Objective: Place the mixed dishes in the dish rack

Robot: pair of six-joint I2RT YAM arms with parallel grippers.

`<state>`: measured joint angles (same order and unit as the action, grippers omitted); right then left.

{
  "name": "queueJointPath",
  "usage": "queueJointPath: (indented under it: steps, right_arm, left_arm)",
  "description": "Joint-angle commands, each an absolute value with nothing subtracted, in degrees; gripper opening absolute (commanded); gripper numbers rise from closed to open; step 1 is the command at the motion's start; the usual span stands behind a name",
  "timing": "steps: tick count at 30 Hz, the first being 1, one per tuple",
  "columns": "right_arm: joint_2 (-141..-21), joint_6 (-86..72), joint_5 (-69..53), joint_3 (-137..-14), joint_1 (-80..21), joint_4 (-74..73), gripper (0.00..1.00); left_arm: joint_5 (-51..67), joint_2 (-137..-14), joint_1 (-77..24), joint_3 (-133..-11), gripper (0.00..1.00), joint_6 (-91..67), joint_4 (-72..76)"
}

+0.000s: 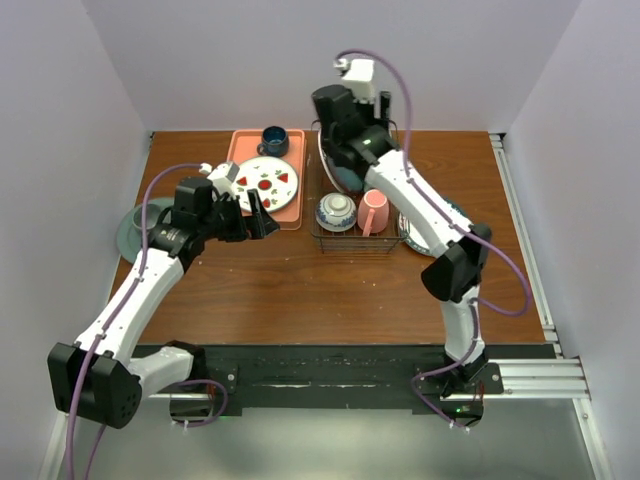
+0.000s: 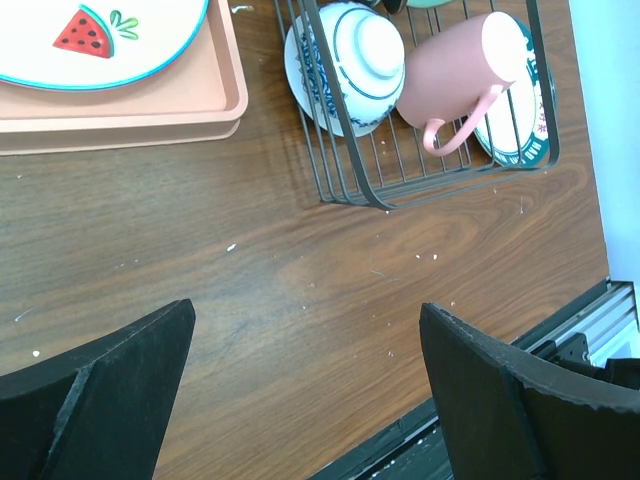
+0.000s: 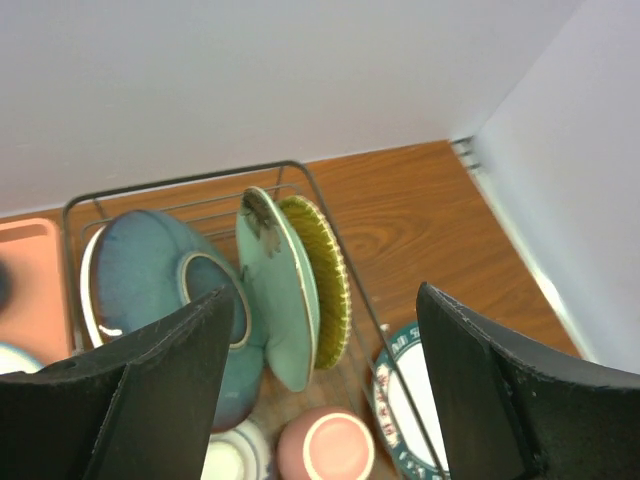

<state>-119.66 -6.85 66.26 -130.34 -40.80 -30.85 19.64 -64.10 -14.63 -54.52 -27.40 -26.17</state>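
Note:
My right gripper goes on moving to where the green-rimmed white plate's edge away from the rack borders open wood (image 1: 488, 202), before it closes on that edge.
The dark wire dish rack (image 1: 352, 248) stands at the back centre of the table. In it a pink mug (image 1: 374, 211) and a blue-and-white bowl (image 1: 336, 211) sit upside down at the front. Behind them a blue dish (image 3: 140, 270), a teal plate (image 3: 280, 290) and a yellow woven plate (image 3: 325, 280) stand on edge. My right gripper (image 3: 325, 295) hangs open over these plates, holding nothing. My left gripper (image 2: 308, 310) is open above bare wood, in front of the pink tray (image 2: 120, 110). A white plate with red marks (image 1: 266, 184) lies on that tray.
A dark blue mug (image 1: 273, 141) stands at the tray's back edge. A grey-teal plate (image 1: 135, 228) lies at the far left of the table. A white plate with a green rim (image 1: 415, 238) lies flat at the rack's right side. Walls close in on three sides.

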Motion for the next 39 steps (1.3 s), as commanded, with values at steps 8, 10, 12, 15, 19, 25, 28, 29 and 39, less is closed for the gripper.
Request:
queueJointPath:
  steps: [8,10,12,15,19,25,28,29,39]
  right_arm:
    - [-94.4,-40.3,39.5,-97.8,-18.0,-43.2,0.78]
    - [-91.9,-41.7,34.9,-91.2,-13.0,-41.8,0.78]
    - [-88.3,-43.2,32.6,-86.9,-8.6,-40.4,0.78]
    - [-84.5,-44.6,28.0,-79.5,-3.5,-38.2,0.79]
    - [-82.3,-47.3,19.4,-68.7,2.4,-35.7,0.79]
    - [-79.4,-50.3,12.7,-55.9,6.3,-28.0,0.75]
    - [-78.7,-50.9,10.1,-51.0,6.8,-23.3,0.72]
    - [-78.6,-51.1,9.8,-49.8,6.9,-22.0,0.72]
    - [-76.7,-53.9,6.9,-35.8,7.1,-2.1,0.66]
  left_arm:
    - [24.0,-66.4,-14.3,-57.9,1.00,-25.8,-22.9]
    - [24.2,-66.8,-14.3,-58.1,1.00,-25.5,-22.8]
    - [24.2,-66.9,-14.3,-58.4,1.00,-25.0,-22.6]
    - [24.1,-67.4,-14.3,-59.4,1.00,-24.3,-22.6]
    - [23.6,-68.2,-14.3,-60.6,1.00,-24.0,-23.0]
    - [23.5,-69.1,-14.3,-61.5,1.00,-24.4,-23.1]
    - [23.9,-69.3,-14.3,-61.7,1.00,-25.2,-22.8]
    - [24.3,-69.3,-14.3,-61.7,1.00,-25.6,-22.7]
    - [25.5,-69.3,-14.3,-61.9,1.00,-27.0,-22.2]
